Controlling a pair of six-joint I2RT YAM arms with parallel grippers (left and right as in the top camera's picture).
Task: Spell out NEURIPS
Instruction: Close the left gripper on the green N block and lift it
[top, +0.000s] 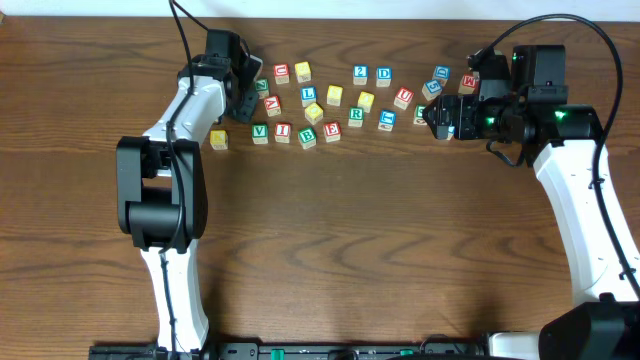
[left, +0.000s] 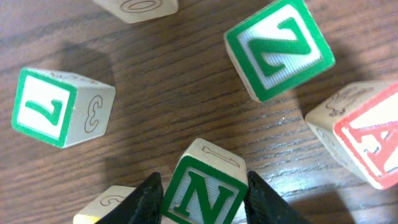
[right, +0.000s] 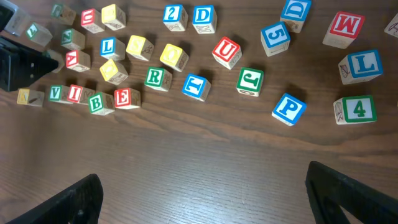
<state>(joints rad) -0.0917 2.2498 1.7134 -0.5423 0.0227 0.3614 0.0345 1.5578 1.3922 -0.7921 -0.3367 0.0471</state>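
Note:
My left gripper should open, as the green N cube (left: 205, 191) sits crooked in it, then turn the wrist and close squarely on its flat sides (left: 180, 172) before lifting.
My left gripper (left: 202, 208) is shut on the green N cube (left: 205, 186), which sits between both fingertips; in the overhead view this gripper (top: 245, 92) is at the left end of the cube cluster. My right gripper (right: 202, 186) is open and empty over bare table, at the right end of the cluster (top: 440, 118). The red E (right: 127, 98) ends a row reading V, I (right: 74, 93), B, E. The green R (right: 158, 78), red U (right: 227, 52) and most yellow-faced cubes (right: 174, 56) lie scattered behind it, with the blue P (right: 288, 108) off to the right.
Other cubes lie around: a green 7 (left: 46, 109), a green Z-like cube (left: 280, 46), a red-faced one (left: 367, 137), a blue 5 (right: 274, 37), a red W (right: 343, 28), a blue L (right: 362, 65), a green 4 (right: 356, 109). The near table is bare wood (top: 380, 240).

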